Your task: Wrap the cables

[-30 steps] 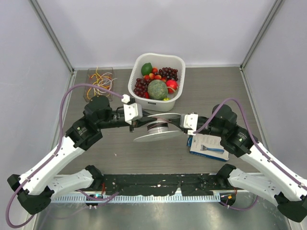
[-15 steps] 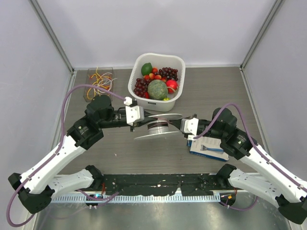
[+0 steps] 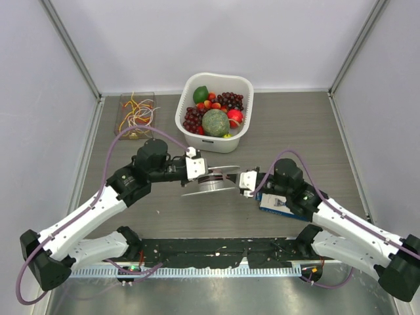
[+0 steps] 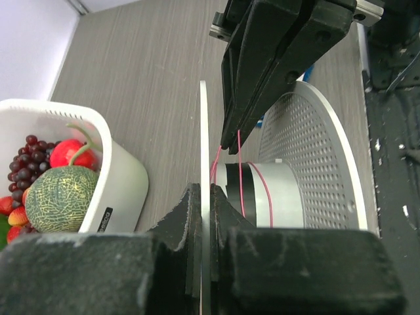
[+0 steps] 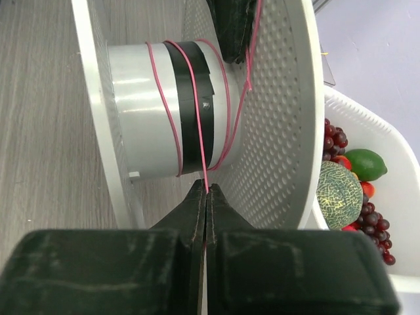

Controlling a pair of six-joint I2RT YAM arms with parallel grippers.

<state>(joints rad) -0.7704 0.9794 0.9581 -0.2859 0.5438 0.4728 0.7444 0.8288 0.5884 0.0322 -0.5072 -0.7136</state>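
Observation:
The red cable [image 5: 201,138] goes straight from the spool's middle [image 3: 210,182], between both of the spool's edges, to my right gripper. I should keep hold of the cable until the spool comes down flat.
A white spool [image 3: 211,180] with perforated flanges and a grey, black-banded hub [image 5: 141,111] hangs above the table's middle. My left gripper [image 3: 199,170] is shut on the thin edge of one flange [image 4: 204,125], its fingertips [image 4: 205,194] pinching it from both sides. A thin red cable [image 5: 197,131] runs in a few turns round the hub. My right gripper [image 5: 207,188] is shut on that cable just below the hub, right of the spool [image 3: 244,182]. Loose red, orange, yellow and pale cables [image 3: 138,110] lie tangled at the back left.
The loose cables sit in a clear box [image 3: 123,117]. A white basket [image 3: 246,88] of fruit stands just behind the spool. A blue and white packet [image 3: 282,205] lies under the right arm. Grey walls close both sides.
Both grippers have shifted nearer and closer together. The left one carried the spool down, and the right arm swung left and low beside it. Both grips are unchanged.

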